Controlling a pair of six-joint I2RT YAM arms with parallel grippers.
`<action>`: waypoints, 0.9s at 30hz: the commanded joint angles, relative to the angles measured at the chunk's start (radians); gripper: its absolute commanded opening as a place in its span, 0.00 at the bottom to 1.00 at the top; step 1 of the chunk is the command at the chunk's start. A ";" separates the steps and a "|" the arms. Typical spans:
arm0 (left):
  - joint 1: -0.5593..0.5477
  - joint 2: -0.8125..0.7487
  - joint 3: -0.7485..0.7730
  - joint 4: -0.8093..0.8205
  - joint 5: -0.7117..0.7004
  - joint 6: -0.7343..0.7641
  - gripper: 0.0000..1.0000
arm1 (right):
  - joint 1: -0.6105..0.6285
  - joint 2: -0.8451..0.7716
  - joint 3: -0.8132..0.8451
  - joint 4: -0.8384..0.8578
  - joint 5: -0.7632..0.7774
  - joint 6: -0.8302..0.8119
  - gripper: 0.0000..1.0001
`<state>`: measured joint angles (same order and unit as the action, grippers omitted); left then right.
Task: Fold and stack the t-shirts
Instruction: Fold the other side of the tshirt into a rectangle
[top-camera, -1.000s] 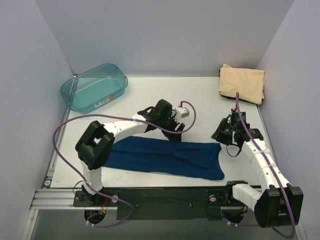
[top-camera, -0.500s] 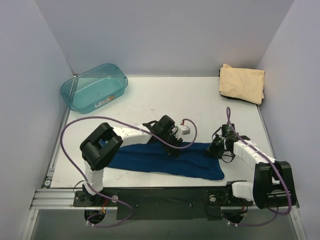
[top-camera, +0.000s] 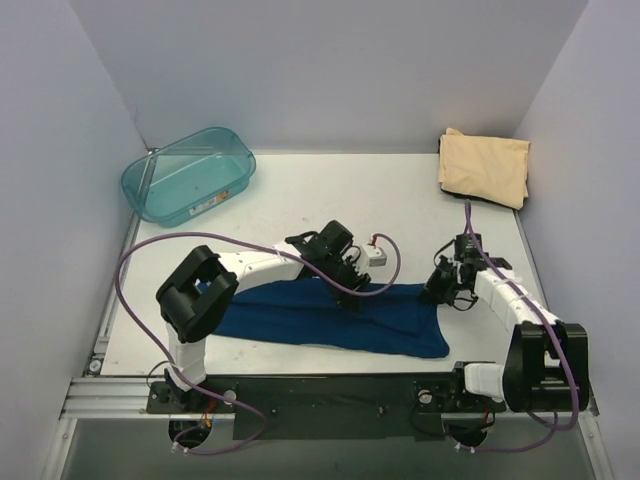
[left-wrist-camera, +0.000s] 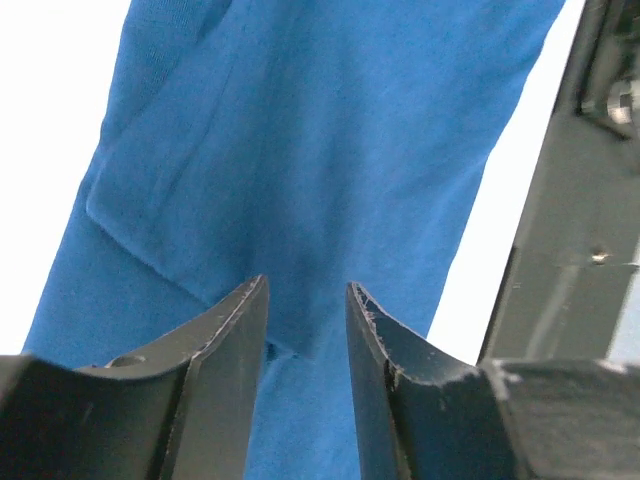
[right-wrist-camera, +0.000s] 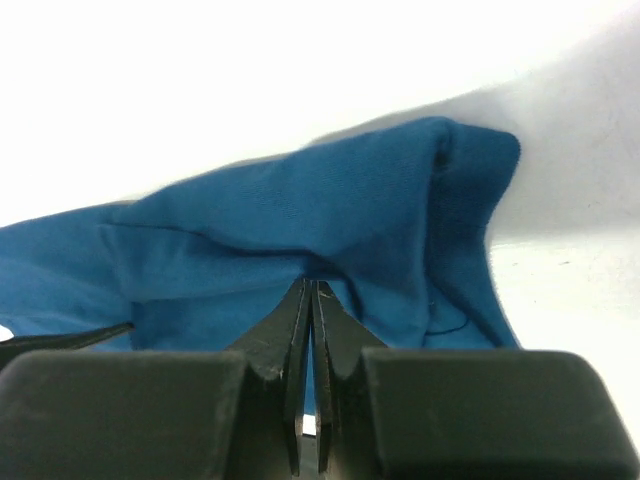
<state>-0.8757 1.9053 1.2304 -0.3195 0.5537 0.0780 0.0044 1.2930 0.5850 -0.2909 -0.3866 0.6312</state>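
The navy blue t-shirt (top-camera: 310, 318) lies crosswise along the table's near side, so I should turn it first, swinging its end (top-camera: 430, 320) under my right gripper toward the back.
The navy blue t-shirt (top-camera: 320, 315) lies as a long folded band along the near part of the table. My left gripper (top-camera: 350, 290) is low over its far edge near the middle. In the left wrist view the jaws (left-wrist-camera: 307, 290) stand apart with the blue cloth (left-wrist-camera: 300, 150) below and between them. My right gripper (top-camera: 436, 292) is at the shirt's far right corner. In the right wrist view it (right-wrist-camera: 313, 285) is shut on a fold of the blue cloth (right-wrist-camera: 300, 220). The tan t-shirt (top-camera: 485, 168) lies folded at the back right. A black folded cloth is in view under the tan t-shirt.
A translucent teal tub (top-camera: 188, 175) stands at the back left of the white table (top-camera: 330, 190). Purple cables loop from both arms. Grey walls close in the left, back and right sides.
Both grippers have come down to the blue shirt: the left one onto its far edge near the middle, the right one to its right corner, where it now pinches the cloth.
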 joint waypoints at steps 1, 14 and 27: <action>0.007 -0.072 0.162 -0.081 0.158 0.069 0.47 | 0.037 -0.104 0.122 -0.167 0.077 -0.065 0.00; -0.012 0.175 0.218 0.158 0.003 -0.072 0.30 | 0.175 -0.169 -0.137 -0.105 0.081 0.194 0.00; 0.052 0.224 0.242 0.100 -0.066 -0.113 0.34 | 0.016 -0.199 -0.195 -0.231 0.072 0.150 0.00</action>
<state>-0.8619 2.1307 1.4425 -0.1795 0.4984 -0.0330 0.0452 1.0740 0.3855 -0.3988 -0.3897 0.8284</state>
